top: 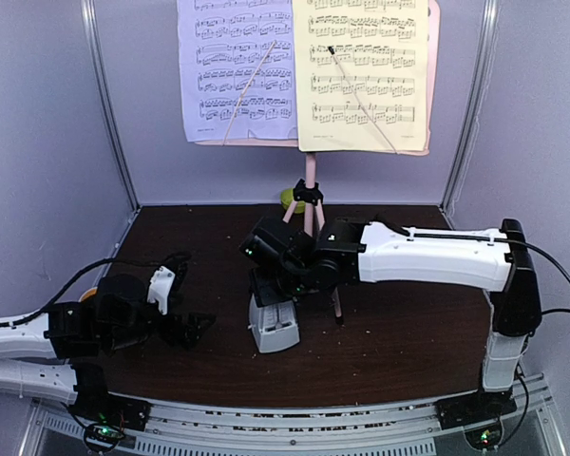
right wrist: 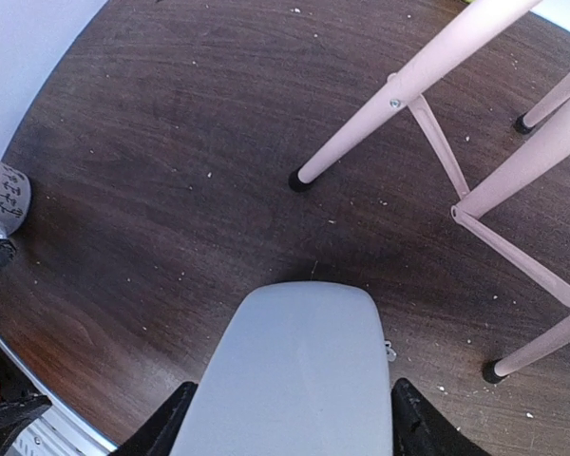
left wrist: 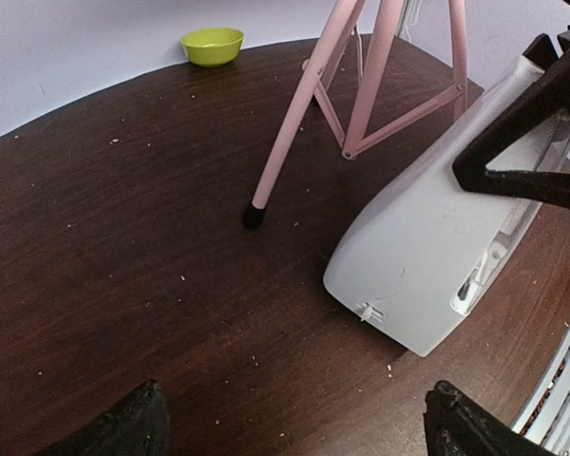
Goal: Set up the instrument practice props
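The metronome's knob (right wrist: pixel 389 351) faces the arm of my right gripper, but that gripper is holding the metronome's body (left wrist: pixel 404 252), so my left gripper should take the metronome's body before my right gripper pinches the knob.
The pink music stand (top: pixel 311 195) stands at the back middle of the table, its legs (left wrist: pixel 294 123) (right wrist: pixel 408 81) spread on the dark wood. A lavender page (top: pixel 236 66) and a pale-yellow page (top: pixel 361 71) rest side by side on its desk. The grey metronome (top: pixel 274 328) (left wrist: pixel 427 256) (right wrist: pixel 294 380) is held up off the table in front of the stand. My right gripper (top: pixel 269 275) (right wrist: pixel 290 418) reaches down over the metronome, a finger pressed on each flank. My left gripper (top: pixel 195 328) (left wrist: pixel 294 432) hovers to the left of it, open, with only bare table beneath its fingers.
A lime-green bowl (left wrist: pixel 213 44) (top: pixel 287 198) lies behind the stand by the back wall. A white mug (right wrist: pixel 0 195) stands at the left edge near my left arm. Grey walls close the table on three sides; crumbs dot the wood.
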Robot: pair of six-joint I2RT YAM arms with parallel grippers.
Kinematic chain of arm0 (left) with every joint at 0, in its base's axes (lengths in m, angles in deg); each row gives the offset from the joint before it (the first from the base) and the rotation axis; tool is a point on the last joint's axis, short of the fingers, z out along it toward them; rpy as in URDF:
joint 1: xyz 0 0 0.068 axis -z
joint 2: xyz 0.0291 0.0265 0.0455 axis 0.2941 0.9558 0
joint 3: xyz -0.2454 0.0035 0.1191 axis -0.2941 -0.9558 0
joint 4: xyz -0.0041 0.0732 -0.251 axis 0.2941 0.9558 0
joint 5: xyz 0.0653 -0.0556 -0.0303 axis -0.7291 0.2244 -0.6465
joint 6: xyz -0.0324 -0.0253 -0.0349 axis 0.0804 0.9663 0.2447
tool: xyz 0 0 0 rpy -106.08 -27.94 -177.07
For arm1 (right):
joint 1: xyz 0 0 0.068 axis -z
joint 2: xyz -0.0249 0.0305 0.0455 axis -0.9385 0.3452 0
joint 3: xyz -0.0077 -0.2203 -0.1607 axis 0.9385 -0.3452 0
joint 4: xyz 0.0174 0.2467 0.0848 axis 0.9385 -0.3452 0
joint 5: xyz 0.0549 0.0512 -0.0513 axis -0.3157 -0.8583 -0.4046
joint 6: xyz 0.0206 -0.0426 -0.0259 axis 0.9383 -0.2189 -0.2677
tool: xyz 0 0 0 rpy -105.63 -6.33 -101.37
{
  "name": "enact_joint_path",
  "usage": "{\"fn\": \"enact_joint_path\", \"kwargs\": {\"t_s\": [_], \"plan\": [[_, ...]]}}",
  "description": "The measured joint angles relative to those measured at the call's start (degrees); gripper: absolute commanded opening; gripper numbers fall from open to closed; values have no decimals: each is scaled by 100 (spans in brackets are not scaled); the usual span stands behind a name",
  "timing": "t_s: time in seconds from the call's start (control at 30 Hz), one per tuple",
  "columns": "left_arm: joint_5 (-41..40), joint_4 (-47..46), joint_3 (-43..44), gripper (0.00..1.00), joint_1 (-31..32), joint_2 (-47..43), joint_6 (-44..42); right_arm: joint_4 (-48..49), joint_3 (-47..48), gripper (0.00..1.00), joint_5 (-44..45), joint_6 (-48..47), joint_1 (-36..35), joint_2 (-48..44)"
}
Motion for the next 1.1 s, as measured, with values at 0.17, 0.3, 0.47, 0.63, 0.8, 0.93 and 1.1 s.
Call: {"fn": "enact_joint_path", "kwargs": {"t_s": [0.17,0.3,0.47,0.63,0.8,0.93,1.1], "plan": [[92,-22,-101,97,0,11,22,-533,439,41,61,203,-15,297],[109,-105,-98,96,-2,109,17,-605,527,42,87,452,-15,352],[157,-129,-94,96,-2,304,-2,-780,638,60,109,787,-15,448],[177,-85,35,97,-2,365,-52,-835,1025,64,63,975,-44,732],[144,55,271,97,-2,271,-59,-769,1340,93,-149,1329,-72,855],[142,85,374,97,-2,181,11,-623,1469,96,-243,1517,-72,850],[144,146,560,96,0,186,203,-538,1423,100,-264,1714,-76,785]]}}
